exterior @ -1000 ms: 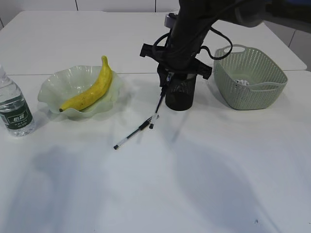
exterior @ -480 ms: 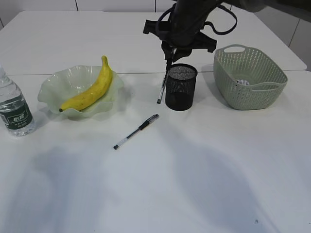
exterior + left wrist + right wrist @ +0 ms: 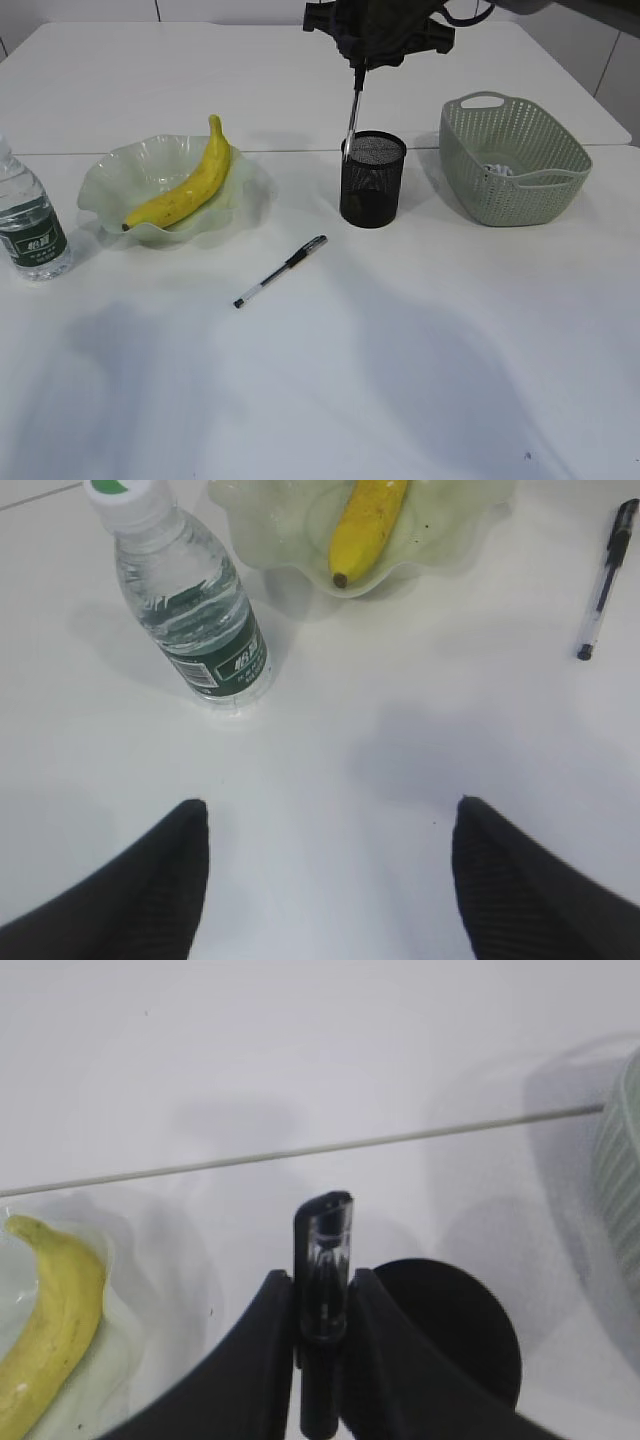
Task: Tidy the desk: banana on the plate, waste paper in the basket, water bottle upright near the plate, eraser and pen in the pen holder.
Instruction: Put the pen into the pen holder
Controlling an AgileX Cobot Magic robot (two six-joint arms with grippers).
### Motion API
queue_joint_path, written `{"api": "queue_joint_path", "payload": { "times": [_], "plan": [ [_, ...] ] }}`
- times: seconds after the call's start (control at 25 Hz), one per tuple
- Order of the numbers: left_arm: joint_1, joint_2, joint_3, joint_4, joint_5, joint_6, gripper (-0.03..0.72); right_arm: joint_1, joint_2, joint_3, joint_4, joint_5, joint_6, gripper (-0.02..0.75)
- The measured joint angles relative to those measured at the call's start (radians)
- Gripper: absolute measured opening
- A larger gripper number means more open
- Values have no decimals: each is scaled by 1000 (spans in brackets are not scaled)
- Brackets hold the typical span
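The pen is slanted with its tip at the pen holder's rim (image 3: 346,157), so the robot's right gripper should raise the pen and center it over the pen holder's opening (image 3: 376,147) before lowering it.
My right gripper (image 3: 357,66) is shut on a pen (image 3: 352,112), also seen in the right wrist view (image 3: 322,1290), and holds it nearly upright above the left rim of the black mesh pen holder (image 3: 371,181). A second pen (image 3: 281,271) lies on the table, also in the left wrist view (image 3: 604,570). The banana (image 3: 188,185) lies on the pale green plate (image 3: 110,178). The water bottle (image 3: 30,228) stands upright left of the plate. Crumpled paper (image 3: 499,169) sits in the green basket (image 3: 512,160). My left gripper (image 3: 325,825) is open and empty above bare table. The eraser is not visible.
A table seam (image 3: 200,152) runs across behind the plate. White tabletop fills the front half of the exterior view. The basket stands right of the pen holder.
My right gripper has risen with the pen, lifting its tip from the table beside the holder to just above the holder's left rim. The second pen, bottle and banana have not moved.
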Motion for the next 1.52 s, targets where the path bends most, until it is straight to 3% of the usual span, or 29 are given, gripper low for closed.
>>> {"api": "queue_joint_path", "payload": {
  "times": [0.64,1.52],
  "plan": [
    [0,0,0,0,-43,0,538,0,0,0,-372,-245,0,121],
    [0,0,0,0,-89,0,538,-34,67,-2,-404,-294,0,120]
  ]
}}
